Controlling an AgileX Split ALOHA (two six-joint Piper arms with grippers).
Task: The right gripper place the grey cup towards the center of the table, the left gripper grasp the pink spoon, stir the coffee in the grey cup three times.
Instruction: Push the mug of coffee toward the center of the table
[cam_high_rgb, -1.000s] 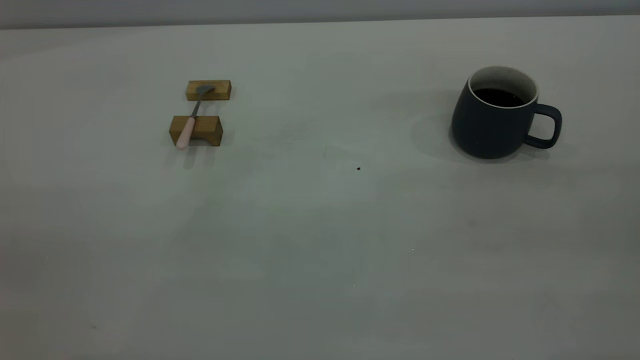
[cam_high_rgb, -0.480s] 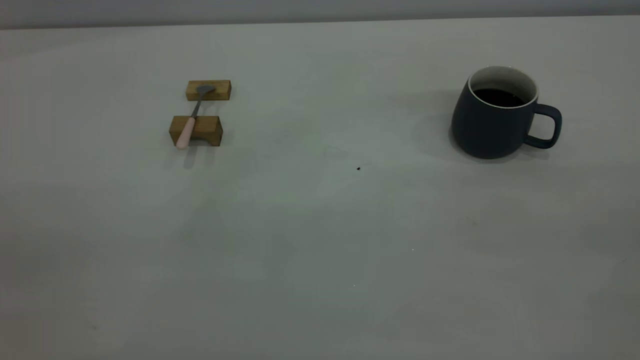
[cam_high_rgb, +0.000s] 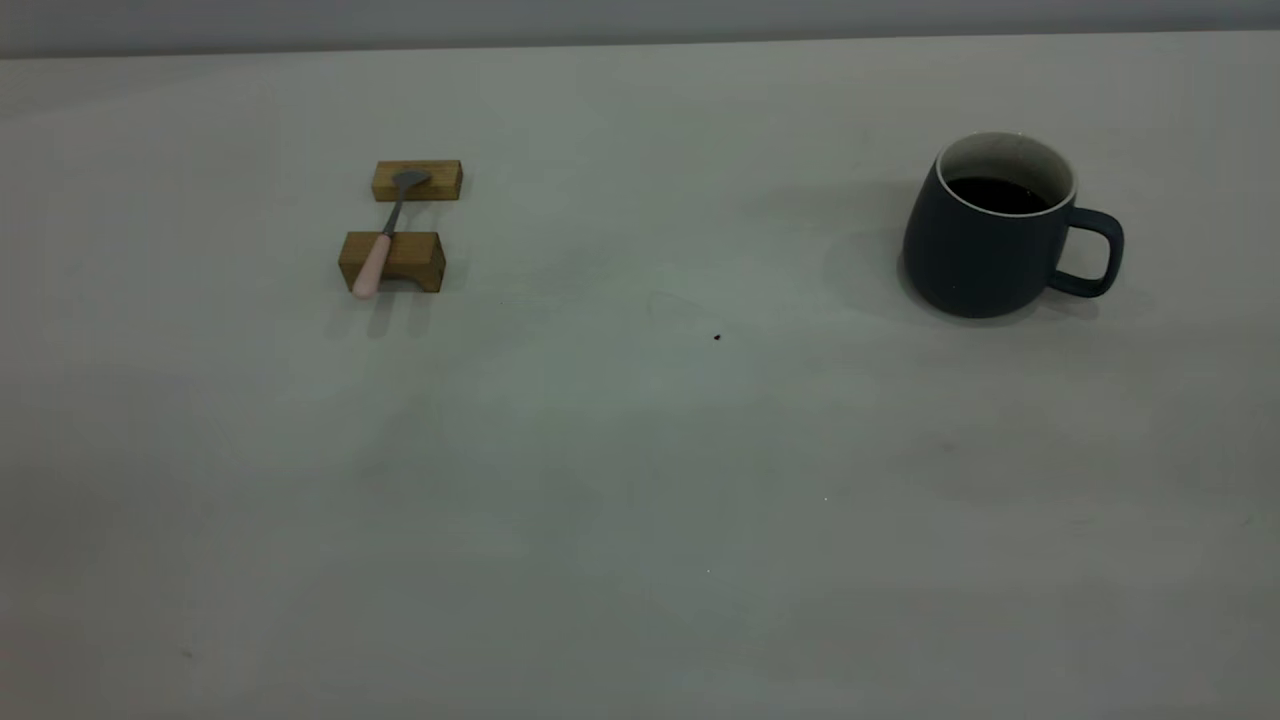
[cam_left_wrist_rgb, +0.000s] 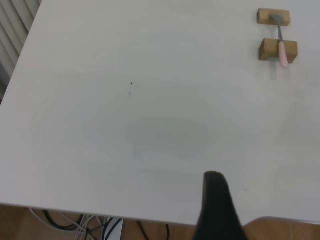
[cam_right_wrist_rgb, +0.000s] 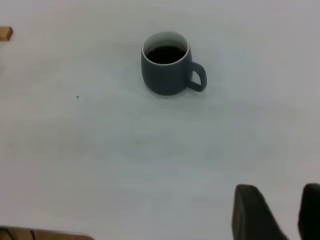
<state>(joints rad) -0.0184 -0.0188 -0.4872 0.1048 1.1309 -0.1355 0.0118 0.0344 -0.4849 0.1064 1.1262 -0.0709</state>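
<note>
I can see the grey cup (cam_high_rgb: 986, 240) standing upright with its handle facing away from the pink spoon. I should keep moving my right gripper toward that handle (cam_high_rgb: 1117, 250) until the gripper's fingers are on both sides of it.
The grey cup (cam_high_rgb: 985, 250) stands upright at the table's (cam_high_rgb: 640, 480) right, handle turned to the right, with dark coffee (cam_high_rgb: 995, 193) inside. At the left the pink spoon (cam_high_rgb: 383, 240) lies bridged across two tan wooden blocks, bowl on the far one, pink handle sticking out toward the front. Neither arm shows in the exterior view. In the right wrist view my right gripper (cam_right_wrist_rgb: 280, 210) is open and empty, well short of the cup (cam_right_wrist_rgb: 167, 75). My left gripper (cam_left_wrist_rgb: 216, 210) hangs over the table's edge, far from the spoon (cam_left_wrist_rgb: 281, 42).
The far block (cam_high_rgb: 417, 180) and near block (cam_high_rgb: 392, 260) carry the spoon. A tiny dark speck (cam_high_rgb: 717, 337) lies near the table's middle. In the left wrist view the table edge (cam_left_wrist_rgb: 100, 212) has cables (cam_left_wrist_rgb: 75, 222) hanging below it.
</note>
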